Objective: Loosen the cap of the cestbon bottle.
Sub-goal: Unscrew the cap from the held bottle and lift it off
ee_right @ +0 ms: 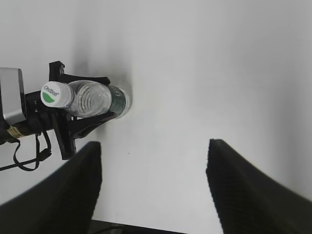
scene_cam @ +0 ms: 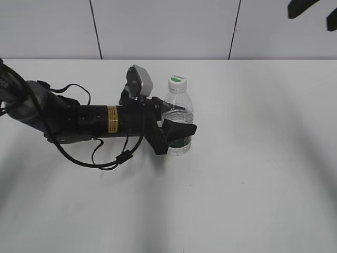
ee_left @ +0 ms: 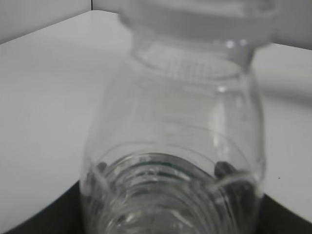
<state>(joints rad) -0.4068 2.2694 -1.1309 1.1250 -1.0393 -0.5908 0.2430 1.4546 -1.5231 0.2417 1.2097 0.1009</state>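
The robot's left gripper has hold of the bottle's body, so the white cap will come away in one piece and the bottle will stay standing when the robot lifts the cap.
The cestbon bottle stands upright on the white table, clear and ribbed with a dark green label band low down. Its white cap with a green mark is on top. My left gripper reaches in from the left and is shut on the bottle's body. In the left wrist view the bottle fills the frame, blurred. In the right wrist view the bottle and cap show at the left, held by the left gripper. My right gripper is open and empty, high above the table, right of the bottle.
The white table spreads around the bottle. The left arm and its cables lie low across the left side. A grey panelled wall stands behind. Part of the right arm shows at the top right corner.
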